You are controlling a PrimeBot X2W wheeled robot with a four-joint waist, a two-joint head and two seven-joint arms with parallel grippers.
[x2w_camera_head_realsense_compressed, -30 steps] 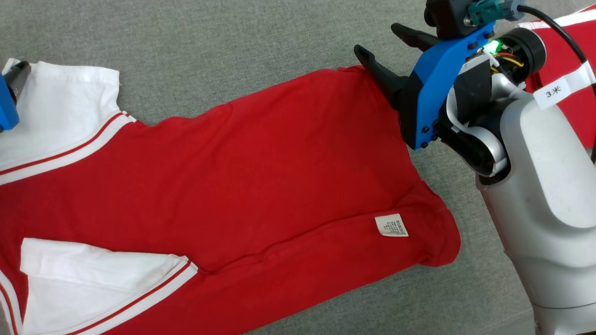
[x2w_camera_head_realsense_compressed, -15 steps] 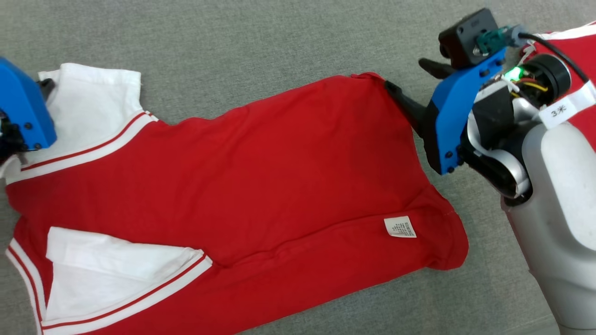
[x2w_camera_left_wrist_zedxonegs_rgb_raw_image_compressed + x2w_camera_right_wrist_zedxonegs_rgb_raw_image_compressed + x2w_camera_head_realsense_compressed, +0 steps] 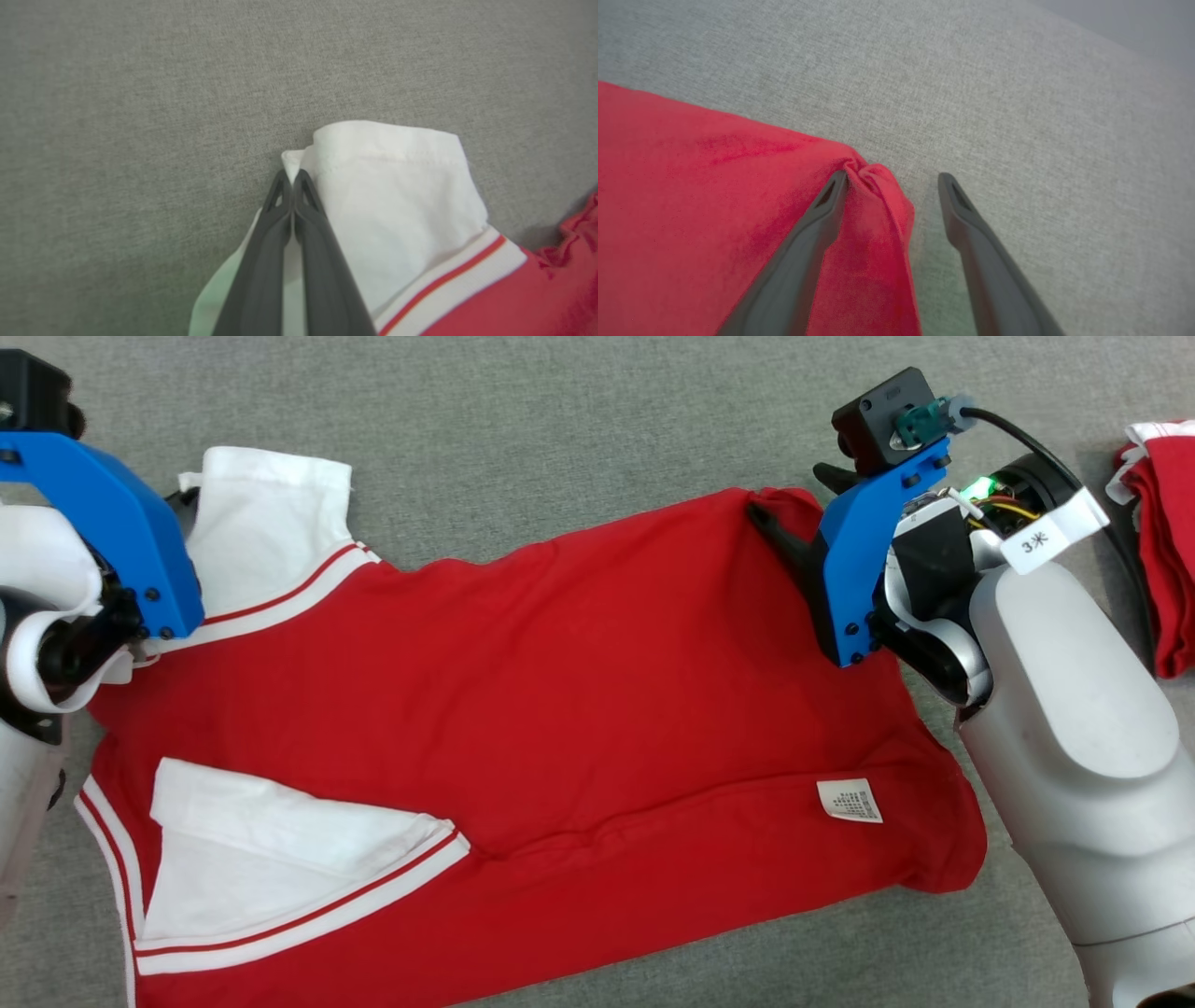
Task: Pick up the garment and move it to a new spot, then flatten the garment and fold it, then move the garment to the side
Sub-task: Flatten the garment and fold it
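Observation:
My gripper will bring a printed number on the garment's hidden side into view when it folds the garment, because the garment's upward side (image 3: 605, 689) is plain red beside sporty striped trim.
The garment (image 3: 560, 691) is a red T-shirt with white sleeves and red-and-white striped trim, lying spread on the grey cloth surface. My left gripper (image 3: 292, 184) is shut on the edge of the far white sleeve (image 3: 392, 196); in the head view it sits at the upper left (image 3: 182, 502), mostly hidden behind its blue mount. My right gripper (image 3: 893, 177) is open at the far right hem corner (image 3: 873, 172), with one finger pressing on the red cloth and the other on the grey surface beside it. In the head view the right gripper (image 3: 789, 492) is at that corner.
A second red and white garment (image 3: 1153, 569) lies bunched at the right edge. A white care label (image 3: 850, 800) shows near the shirt's near right corner. Grey surface (image 3: 560, 420) stretches beyond the shirt.
My left gripper has closed on the white sleeve edge. The head camera has shifted, so the shirt sits further right in the picture. The right gripper stays open at the hem corner.

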